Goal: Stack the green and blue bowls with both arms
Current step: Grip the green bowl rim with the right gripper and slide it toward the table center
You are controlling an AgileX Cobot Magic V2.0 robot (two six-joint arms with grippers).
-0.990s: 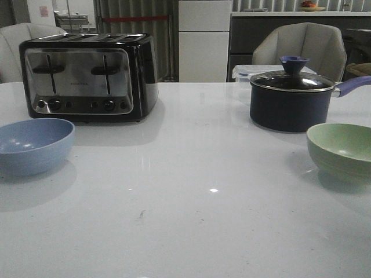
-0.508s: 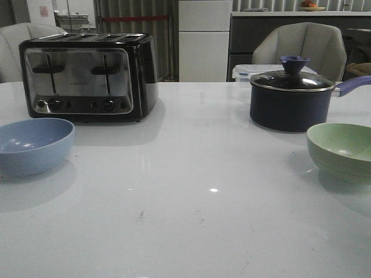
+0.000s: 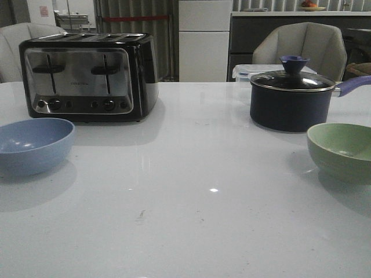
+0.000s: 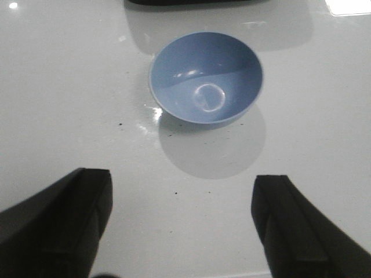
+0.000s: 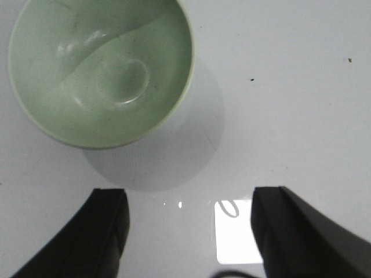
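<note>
The green bowl [image 3: 343,153] is a long way from the blue bowl. So my right gripper should first put the green bowl in the middle of the table [image 3: 192,176], and then my left gripper should bring the blue bowl.
The dusty blue bowl [image 3: 32,145] sits upright and empty at the table's left edge; it also shows in the left wrist view [image 4: 206,78]. My left gripper [image 4: 181,223] is open and empty above the bare table, short of the blue bowl. The pale green bowl [image 3: 342,150] sits upright and empty at the table's right edge; it also shows in the right wrist view [image 5: 101,69]. My right gripper [image 5: 190,231] is open and empty above the table, short of the green bowl. Neither gripper shows in the front view.
A black and chrome toaster [image 3: 87,75] stands at the back left behind the blue bowl. A dark navy lidded saucepan [image 3: 293,98] stands at the back right, just behind the green bowl. The white table [image 3: 191,191] lies between the bowls. Chairs stand beyond it.
The bowls, toaster and saucepan have not moved in the front view. No arm has entered that view.
</note>
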